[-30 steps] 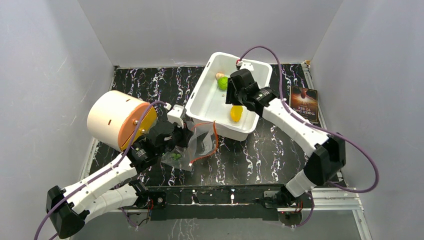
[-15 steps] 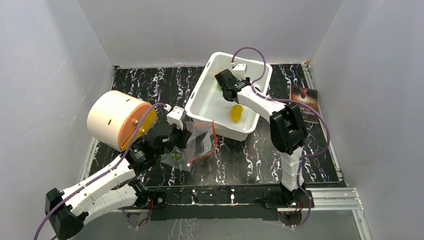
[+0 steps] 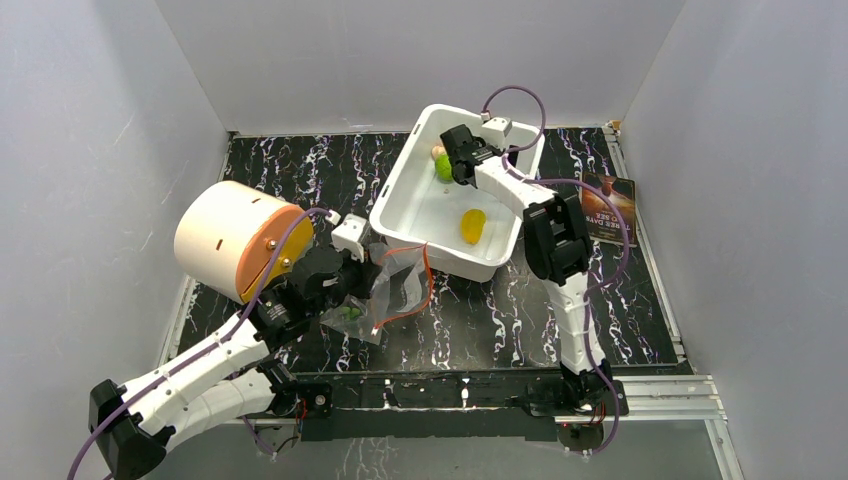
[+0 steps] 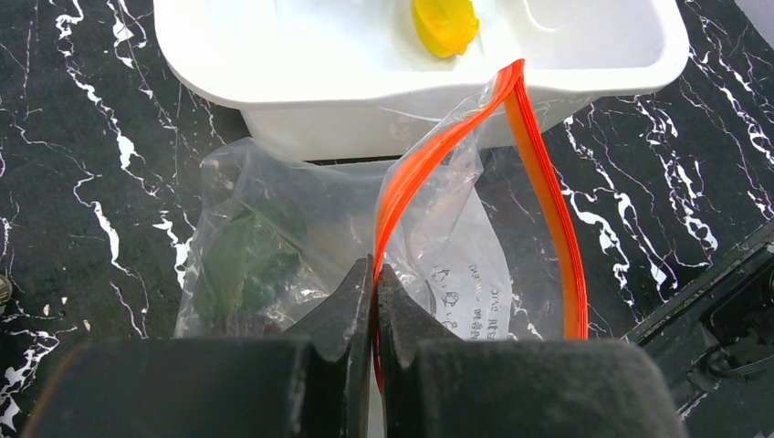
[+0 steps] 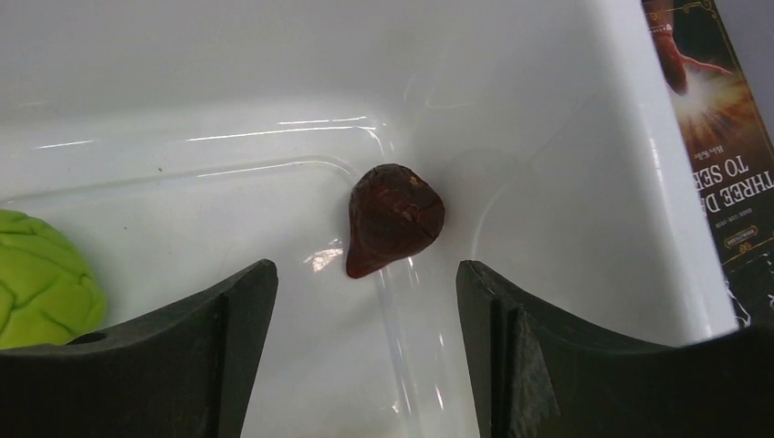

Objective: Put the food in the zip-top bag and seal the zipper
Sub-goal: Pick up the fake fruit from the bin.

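My right gripper keeps going down with its fingers open, as the dark purple-brown fruit (image 5: 392,221) is ahead of them and clear of the green leafy vegetable, until they are on either side of its round body (image 5: 399,208).
The clear zip-top bag (image 3: 397,290) lies on the black marble table in front of the white tub (image 3: 398,170). My left gripper (image 4: 375,269) is shut on the bag's mouth edge at the red-orange zipper (image 4: 540,182), holding the mouth open in a loop. A dark green avocado (image 4: 246,265) lies inside the bag. My right gripper (image 5: 365,274) is open inside the tub's far corner, its jaws either side of the dark purple-brown fruit (image 5: 394,217), just short of it. The small green cabbage (image 5: 41,278) lies to its left. A mango piece (image 3: 471,225) and a beige bulb (image 3: 438,152) also lie in the tub.
A cream cylinder with an orange lid (image 3: 232,238) lies on its side left of the bag. A dark book (image 3: 608,208) lies right of the tub, close to the right wall. White walls enclose the table.
The right arm has folded upright and its gripper has moved to the tub's far corner over the purple-brown fruit. The left gripper still holds the bag's edge in the same place.
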Robot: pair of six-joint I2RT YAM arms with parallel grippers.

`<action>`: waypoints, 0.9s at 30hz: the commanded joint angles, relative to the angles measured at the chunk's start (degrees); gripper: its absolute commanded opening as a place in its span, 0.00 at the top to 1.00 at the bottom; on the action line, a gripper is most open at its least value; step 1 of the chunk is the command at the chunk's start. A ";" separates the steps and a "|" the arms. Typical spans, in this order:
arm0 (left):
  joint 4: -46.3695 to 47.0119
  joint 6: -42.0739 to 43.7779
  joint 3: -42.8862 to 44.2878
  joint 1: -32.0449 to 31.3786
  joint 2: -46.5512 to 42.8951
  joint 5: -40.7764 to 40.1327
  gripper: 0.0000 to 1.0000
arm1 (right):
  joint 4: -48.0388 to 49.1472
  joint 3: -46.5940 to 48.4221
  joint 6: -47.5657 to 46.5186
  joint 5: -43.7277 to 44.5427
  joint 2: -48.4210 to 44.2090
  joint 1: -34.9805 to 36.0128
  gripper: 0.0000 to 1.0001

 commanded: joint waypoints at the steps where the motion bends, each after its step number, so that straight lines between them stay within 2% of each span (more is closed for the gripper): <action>1: -0.84 0.18 0.61 -0.03 -1.42 -1.67 1.00 | 0.91 5.32 2.91 6.05 2.99 0.17 0.30; 11: -1.59 -0.43 0.45 -0.04 -2.45 -2.25 1.00 | -0.76 9.22 5.31 10.08 7.19 -1.35 0.31; 27: -1.91 -0.26 1.23 -0.04 -1.93 -2.36 1.00 | -1.40 11.22 5.64 7.07 12.00 -3.07 0.30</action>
